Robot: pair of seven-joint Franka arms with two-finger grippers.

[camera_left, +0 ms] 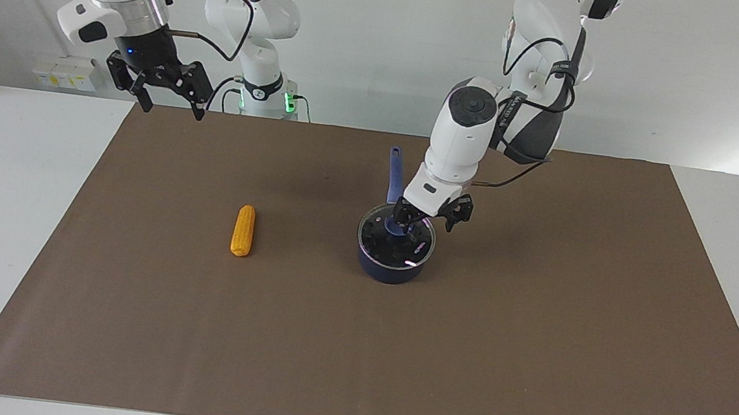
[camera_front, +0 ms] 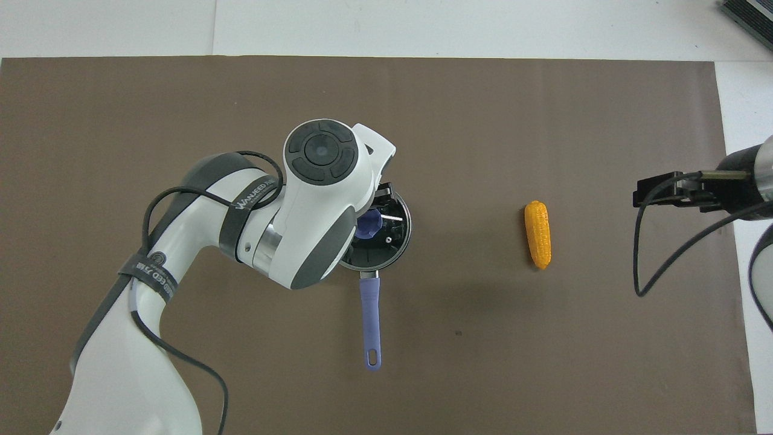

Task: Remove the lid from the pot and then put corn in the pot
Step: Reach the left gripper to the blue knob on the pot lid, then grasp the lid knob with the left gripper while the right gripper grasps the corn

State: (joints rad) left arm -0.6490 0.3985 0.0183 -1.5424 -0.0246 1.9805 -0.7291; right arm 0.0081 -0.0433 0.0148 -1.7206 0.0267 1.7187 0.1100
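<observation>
The robot can see plain black through the glass lid (camera_front: 393,235), so it should expect the dark blue pot (camera_front: 369,255) to be empty when it lifts the lid.
The dark blue pot (camera_left: 390,268) stands mid-mat, its handle (camera_left: 395,172) pointing toward the robots. The glass lid (camera_left: 385,243) sits on it, blue knob (camera_left: 397,225) at its centre. My left gripper (camera_left: 425,223) hangs open just over the lid; one finger (camera_left: 403,213) is at the knob, the other past the rim. In the overhead view the left wrist hides only a small part of the lid (camera_front: 391,237), and the knob (camera_front: 369,223) shows. The corn (camera_left: 242,230) (camera_front: 537,234) lies flat toward the right arm's end. My right gripper (camera_left: 167,88) (camera_front: 651,192) is open and empty, high over the mat's side edge, about midway along.
A brown mat (camera_left: 535,338) covers most of the white table (camera_left: 7,208). The pot's handle (camera_front: 369,320) reaches toward the robots. A dark object (camera_front: 749,15) sits at the table's corner farthest from the robots, at the right arm's end.
</observation>
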